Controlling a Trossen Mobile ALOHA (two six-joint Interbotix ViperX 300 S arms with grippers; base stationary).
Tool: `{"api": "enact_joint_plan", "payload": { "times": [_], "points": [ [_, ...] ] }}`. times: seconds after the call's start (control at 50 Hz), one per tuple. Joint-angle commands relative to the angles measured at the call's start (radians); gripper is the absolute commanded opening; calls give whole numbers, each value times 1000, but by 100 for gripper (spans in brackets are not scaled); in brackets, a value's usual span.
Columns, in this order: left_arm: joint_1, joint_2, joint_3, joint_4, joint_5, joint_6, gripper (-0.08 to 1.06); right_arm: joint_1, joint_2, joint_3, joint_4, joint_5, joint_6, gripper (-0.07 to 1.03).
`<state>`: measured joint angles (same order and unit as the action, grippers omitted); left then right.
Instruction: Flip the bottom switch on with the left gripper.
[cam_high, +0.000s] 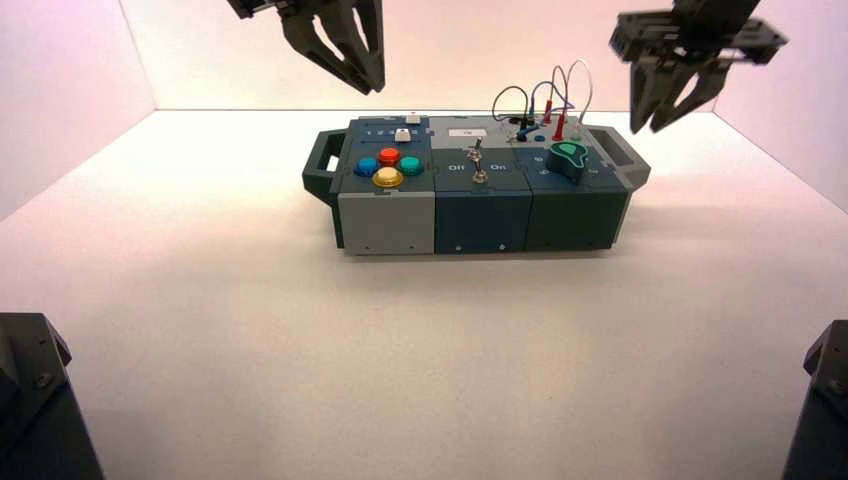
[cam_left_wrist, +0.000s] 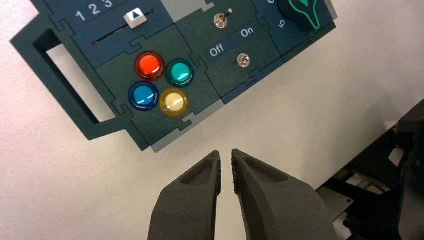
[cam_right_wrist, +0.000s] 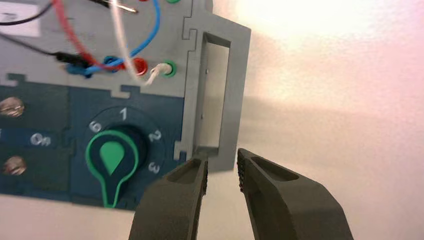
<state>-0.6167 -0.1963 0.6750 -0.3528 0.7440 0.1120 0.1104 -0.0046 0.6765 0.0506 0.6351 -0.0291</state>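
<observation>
The long box stands free (cam_high: 480, 254), so the box's far end (cam_high: 386, 222) should swing a little when I hold the grey side handle and push the bottom switch.
The bottom switch (cam_high: 480, 176) is a small silvery toggle on the dark-blue middle module of the box (cam_high: 385, 225), near its front face. In the left wrist view it (cam_left_wrist: 243, 60) sits just below the lettering "Off" and "On", with its lever seen almost end-on. The top switch (cam_left_wrist: 221, 19) stands behind it. My left gripper (cam_high: 370, 85) hangs high above the table in front of the box's left end, well away from the switch. Its fingers (cam_left_wrist: 200, 200) are nearly together, with only a thin gap, and hold nothing. My right gripper (cam_high: 650, 125) hovers beyond the box's right end, open and empty.
Red, green, blue and yellow buttons (cam_left_wrist: 160, 82) and a white slider (cam_left_wrist: 135, 16) are on the left module. A green-marked knob (cam_right_wrist: 111, 160) and plugged-in wires (cam_high: 545, 100) are on the right. The box has a handle (cam_high: 322, 165) at each end.
</observation>
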Motion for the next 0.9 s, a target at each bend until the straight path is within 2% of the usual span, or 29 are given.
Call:
{"api": "enact_joint_plan", "payload": {
  "times": [0.02,0.24,0.44,0.5,0.6,0.62,0.76,0.9],
  "points": [
    [-9,-3,-41,-3,2,5,14,-6,44,-49,5,-20,3,35],
    [-9,-6,-60,-3,12,5,14,-6,137,-100,2,-28,5,37],
    [-9,-3,-64,-3,14,5,14,-6,173,-118,2,-29,0,38],
    [-9,-2,-64,-3,14,5,14,-6,179,-117,2,-28,0,33],
    [-11,14,-66,-5,14,5,7,-6,189,-117,5,-23,2,4],
    [-12,15,-67,-6,15,5,6,-6,189,-115,5,-21,0,2],
    [-43,58,-78,-21,14,5,-2,-6,193,-114,5,-18,0,-3],
    [-74,118,-101,-21,6,5,-3,-5,195,-114,5,-18,0,-3]
  ]
}}
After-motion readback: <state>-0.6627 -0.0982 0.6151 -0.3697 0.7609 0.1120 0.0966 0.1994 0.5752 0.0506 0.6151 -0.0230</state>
